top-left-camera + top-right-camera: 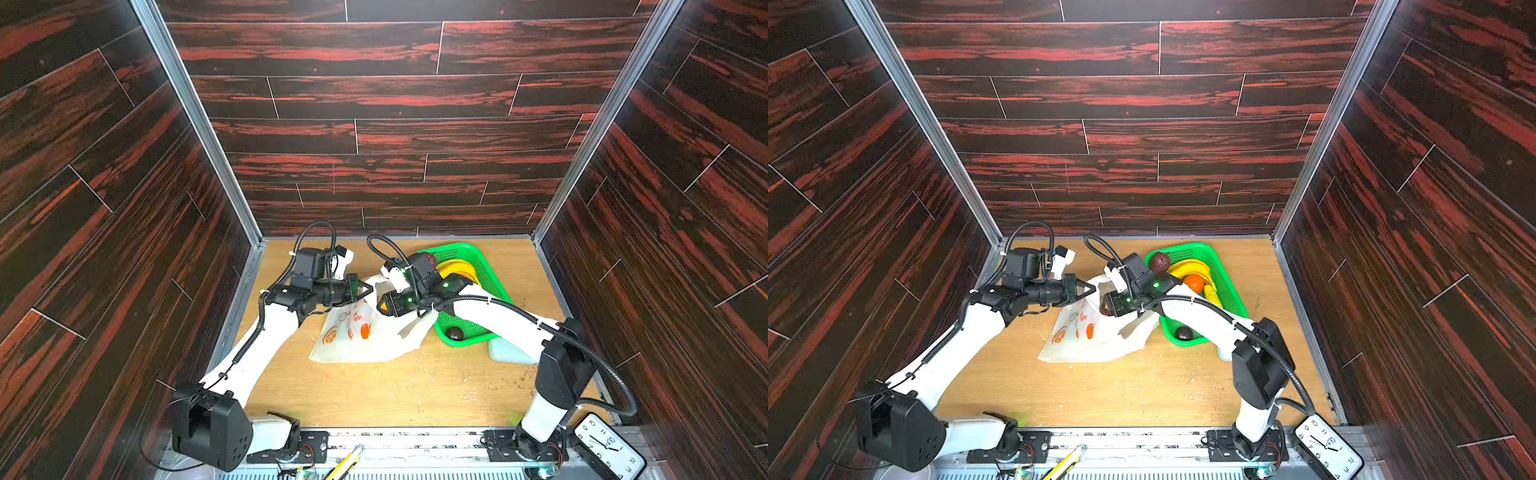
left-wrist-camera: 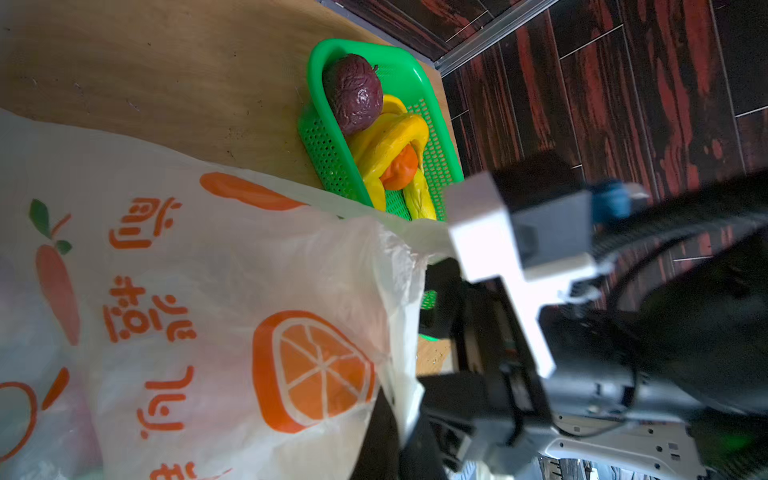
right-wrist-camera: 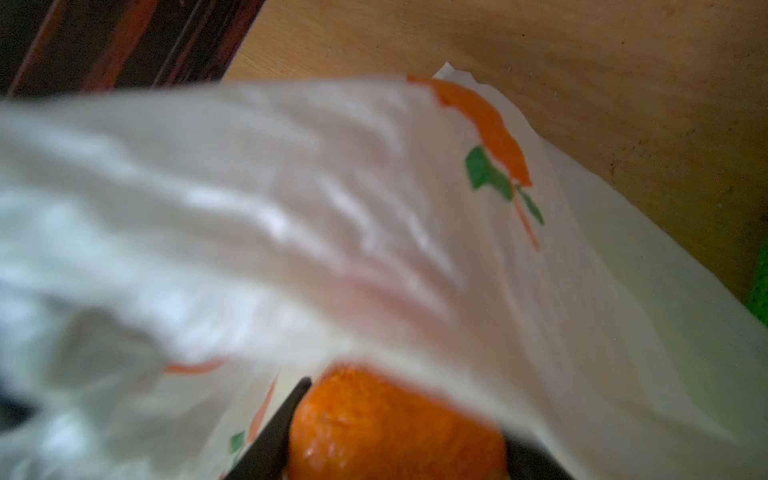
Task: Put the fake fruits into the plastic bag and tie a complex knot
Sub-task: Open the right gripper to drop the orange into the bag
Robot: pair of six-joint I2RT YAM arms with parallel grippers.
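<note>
My right gripper should keep moving deeper into the plastic bag point(image 1: 368, 313) and let go of the orange inside, as the orange is under the plastic bag's raised edge point(image 1: 379, 282).
The plastic bag point(image 1: 357, 338) point(image 1: 1088, 338) lies mid-table, cream-white with orange prints, its near-basket edge lifted. My left gripper point(image 1: 368, 289) point(image 1: 1090, 286) point(image 2: 397, 432) is shut on that raised bag edge point(image 2: 399, 291). My right gripper point(image 1: 382, 306) point(image 1: 1104, 307) point(image 3: 399, 424) is shut on an orange point(image 3: 395, 428) at the bag's mouth, with bag film point(image 3: 291, 208) draped over it. More fake fruits sit in the green basket point(image 1: 1183, 249) point(image 2: 332, 45): a purple ball point(image 1: 1160, 262) point(image 2: 353, 93), yellow bananas point(image 1: 1187, 268) point(image 2: 390, 141), an orange point(image 1: 1194, 282) point(image 2: 399, 166) and a dark ball point(image 1: 454, 333) point(image 1: 1183, 333).
A pale blue pouch point(image 1: 507, 351) lies beside the basket's near end, partly under my right arm. A clock point(image 1: 609, 446) and a yellow utility knife point(image 1: 345, 461) sit on the front rail. Dark wood-pattern walls enclose three sides.
</note>
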